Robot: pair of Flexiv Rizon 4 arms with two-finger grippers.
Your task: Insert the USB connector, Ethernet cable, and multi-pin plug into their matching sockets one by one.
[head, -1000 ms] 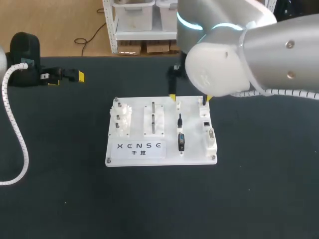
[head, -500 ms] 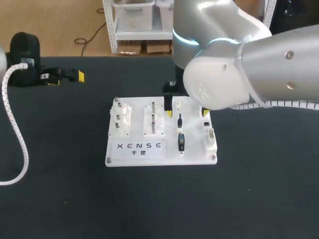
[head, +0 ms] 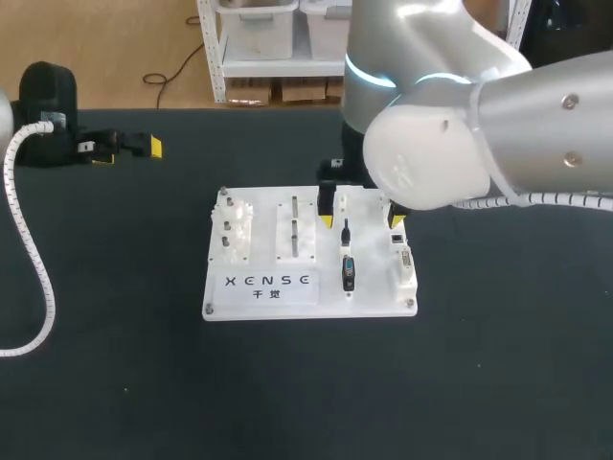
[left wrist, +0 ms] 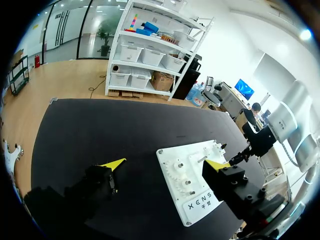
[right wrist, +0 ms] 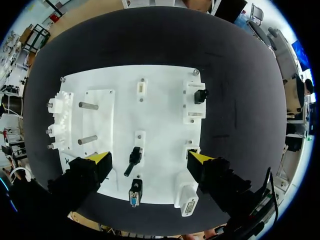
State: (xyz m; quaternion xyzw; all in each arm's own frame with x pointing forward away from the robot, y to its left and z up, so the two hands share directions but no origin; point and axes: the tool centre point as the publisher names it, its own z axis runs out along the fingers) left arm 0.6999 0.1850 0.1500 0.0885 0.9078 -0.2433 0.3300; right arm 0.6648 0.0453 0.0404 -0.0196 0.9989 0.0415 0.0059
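Note:
Screws hold the white holder to the board. The narrow dark plug will come out on its own and the holder will stay behind when I lift.
The white socket board lies mid-table. My right gripper hangs open above its right half, holding nothing. In the right wrist view the right gripper straddles a slim black Ethernet connector resting in its holder. Just nearer than it sits the black multi-pin plug with a blue face. A white multi-pin socket lies beside the right finger. A black plug, probably the USB one, stands at the board's far right. My left gripper is open and empty at the table's far left.
White gears and two metal pegs occupy the board's left half. A small white socket sits at the board's back edge. From the left wrist view the left gripper hovers over black tabletop, short of the board.
My right gripper moved from the board's back edge toward the front, and now sits over the connector column. The left arm has not moved.

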